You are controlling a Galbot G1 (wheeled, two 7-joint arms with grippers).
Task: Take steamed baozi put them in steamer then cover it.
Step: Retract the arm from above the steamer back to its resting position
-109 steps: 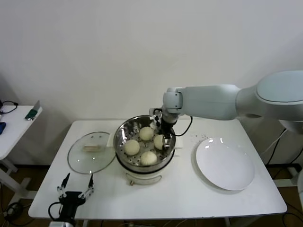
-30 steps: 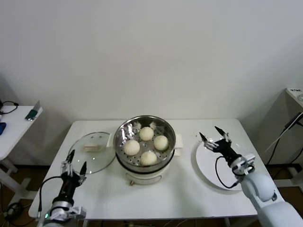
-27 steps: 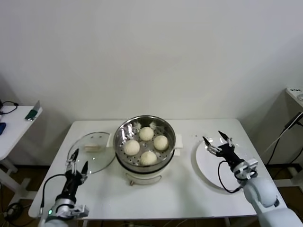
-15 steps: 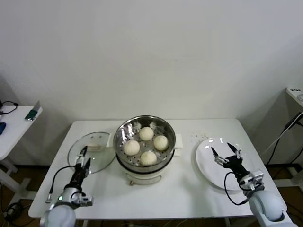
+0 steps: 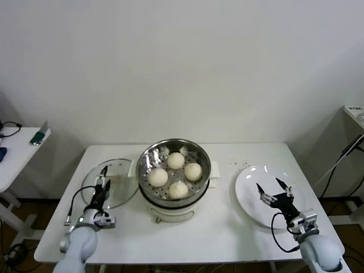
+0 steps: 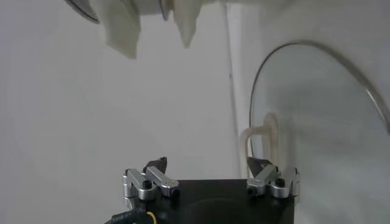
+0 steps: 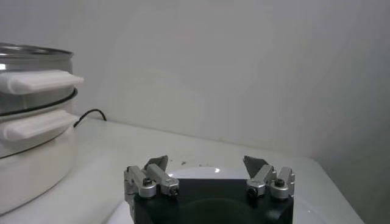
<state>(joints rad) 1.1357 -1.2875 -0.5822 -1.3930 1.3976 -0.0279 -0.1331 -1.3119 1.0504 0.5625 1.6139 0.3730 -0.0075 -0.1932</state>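
Observation:
The glass cover [image 5: 119, 185] will sit flush over the baozi [image 5: 176, 161] when I lower it onto the steamer, because they are below the steamer's rim.
Several cream-white baozi [image 5: 176, 161] lie on the perforated tray inside the shiny steamer [image 5: 147, 161] at the table's middle. The glass cover [image 5: 119, 193] lies flat on the table left of the steamer, its cream bar handle [image 5: 116, 177] up. My left gripper [image 5: 102, 177] is open and hovers low over the cover; in the left wrist view the left gripper [image 6: 210, 165] is empty, with the cover [image 6: 323, 115] and its handle [image 6: 263, 135] just ahead. My right gripper [image 5: 269, 185] is open and empty over the white plate [image 5: 256, 210]; the right wrist view shows it [image 7: 207, 163] too.
The white plate is bare, at the table's right. The steamer's white side handles [image 7: 39, 81] show in the right wrist view, with a black cord [image 7: 91, 114] behind. A side table [image 5: 14, 153] stands at far left.
My right arm has left the steamer and drawn back to the plate, near the table's front. My left gripper has moved forward from the front edge to over the cover.

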